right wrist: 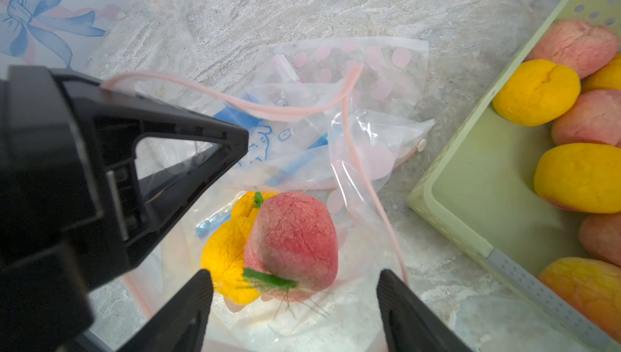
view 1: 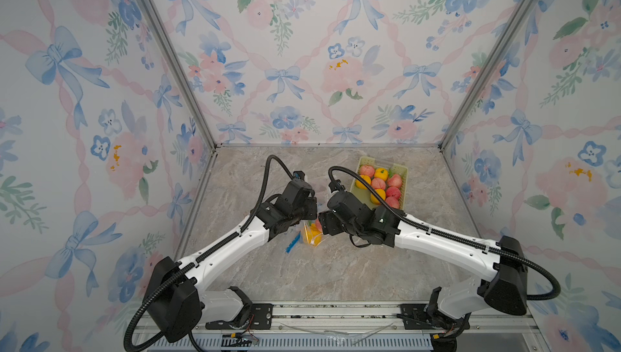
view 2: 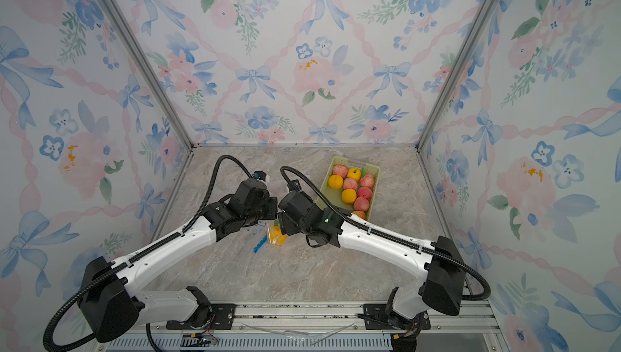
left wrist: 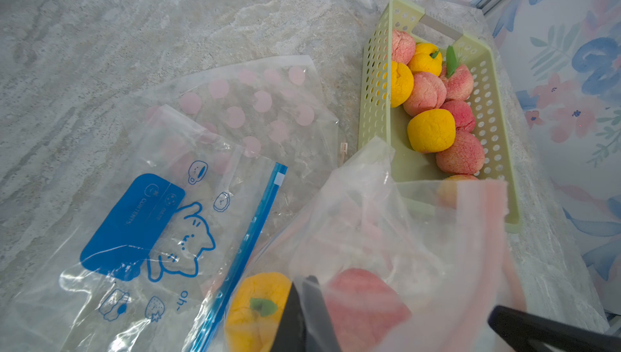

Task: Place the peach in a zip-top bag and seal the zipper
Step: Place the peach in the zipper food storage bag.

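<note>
I should hold up the bag rim's loose edge (right wrist: pixel 377 213) with my right gripper while my left gripper changes its hold, since its fingers jut over the bag's opening (right wrist: pixel 288 158).
A pink peach (right wrist: pixel 292 243) lies inside a clear zip-top bag (right wrist: pixel 366 138) with a pink zipper, next to a yellow fruit (right wrist: pixel 225 259). My right gripper (right wrist: pixel 294 278) hangs open just above the bag's mouth, fingers either side of the peach and apart from it. My left gripper (left wrist: pixel 304 286) is shut on the bag's rim film and holds the mouth up; its black jaw (right wrist: pixel 232 138) shows in the right wrist view too. In both top views the two wrists meet over the bag (view 1: pixel 312 234) (view 2: pixel 277 236) at mid-table. The pink zipper gapes open in a wide loop.
A green perforated basket (view 1: pixel 401 169) (view 2: pixel 373 167) (left wrist: pixel 366 105) with several pink and yellow fruits stands at the back right, close to the right arm. A blue-zipper bag (left wrist: pixel 134 226) and a pink-dotted bag (left wrist: pixel 262 105) lie flat beside the held bag. Patterned walls enclose three sides.
</note>
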`<state>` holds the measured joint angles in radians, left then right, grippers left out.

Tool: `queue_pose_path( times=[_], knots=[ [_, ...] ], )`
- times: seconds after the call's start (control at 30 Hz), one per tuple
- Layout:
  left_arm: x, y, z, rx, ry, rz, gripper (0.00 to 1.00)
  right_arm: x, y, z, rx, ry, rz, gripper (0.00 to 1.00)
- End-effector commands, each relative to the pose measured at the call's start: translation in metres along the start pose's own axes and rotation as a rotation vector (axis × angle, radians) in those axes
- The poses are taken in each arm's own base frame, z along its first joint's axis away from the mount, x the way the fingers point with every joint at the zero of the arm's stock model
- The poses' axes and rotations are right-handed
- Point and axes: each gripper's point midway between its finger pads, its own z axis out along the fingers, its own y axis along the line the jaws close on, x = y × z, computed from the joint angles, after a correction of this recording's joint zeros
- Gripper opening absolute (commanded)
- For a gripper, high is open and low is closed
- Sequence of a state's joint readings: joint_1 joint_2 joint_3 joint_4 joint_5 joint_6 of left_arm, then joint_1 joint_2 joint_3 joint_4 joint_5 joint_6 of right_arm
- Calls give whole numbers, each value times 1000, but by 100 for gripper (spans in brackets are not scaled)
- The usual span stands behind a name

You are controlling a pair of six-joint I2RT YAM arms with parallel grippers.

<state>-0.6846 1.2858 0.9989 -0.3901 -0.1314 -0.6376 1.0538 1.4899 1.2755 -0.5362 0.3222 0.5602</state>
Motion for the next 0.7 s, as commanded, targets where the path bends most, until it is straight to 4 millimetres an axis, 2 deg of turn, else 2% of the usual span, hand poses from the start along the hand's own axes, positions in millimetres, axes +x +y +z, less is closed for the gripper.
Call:
queue_pose_path(
  times=[0.0,0.13,0.23,0.3,0.37,0.47,0.67],
  knots=[
    [-10,-5,0,22,-18,-25,0,-5,-6,-18,-8,-22,9,80],
    [-7,-2,3,16,-6,-25,0,-19,-18,-36,-15,-67,48,79],
    [-5,0,5,17,2,-27,0,-29,-43,-51,4,-105,120,73],
    [-4,0,5,17,4,-26,0,-30,-62,-56,11,-119,187,68],
    [-5,0,5,17,3,-26,0,-29,-73,-58,-6,-125,225,64],
    [-5,1,6,13,5,-27,0,-23,-75,-57,-25,-118,266,63],
    [-5,1,9,15,13,-23,0,-6,-55,-39,-81,-43,233,63]
  ],
)
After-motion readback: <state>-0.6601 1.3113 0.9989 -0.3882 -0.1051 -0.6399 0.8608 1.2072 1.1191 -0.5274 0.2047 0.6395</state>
